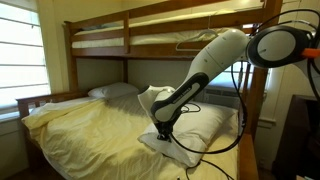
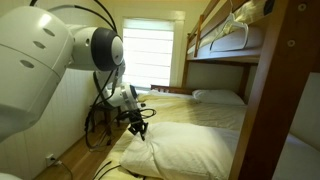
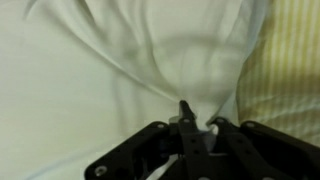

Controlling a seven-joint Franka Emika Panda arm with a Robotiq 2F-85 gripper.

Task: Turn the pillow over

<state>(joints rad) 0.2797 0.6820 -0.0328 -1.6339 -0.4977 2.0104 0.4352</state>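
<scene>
My closed fingers are gripping a fold at the pillow's corner (image 3: 190, 85). My gripper should continue to pull up toward the bed edge (image 2: 114, 155) and let go there.
The large plump white pillow (image 1: 208, 124) lies at the near end of the lower bunk, and it also shows in an exterior view (image 2: 195, 148). My gripper (image 1: 165, 134) is down at the pillow's corner near the bed edge, as an exterior view (image 2: 140, 130) also shows. In the wrist view the black fingers (image 3: 197, 118) are closed together with a fold of the white pillow case (image 3: 130, 60) pinched between them. The fabric draws up in creases toward the fingertips.
A smaller, flatter white pillow (image 1: 112, 91) (image 2: 218, 97) lies at the far end of the bed. The pale yellow bedspread (image 1: 90, 130) (image 3: 295, 60) covers the mattress. The upper bunk (image 1: 160, 35) and wooden posts (image 1: 246, 110) stand close around. Cables hang by the wall (image 2: 98, 125).
</scene>
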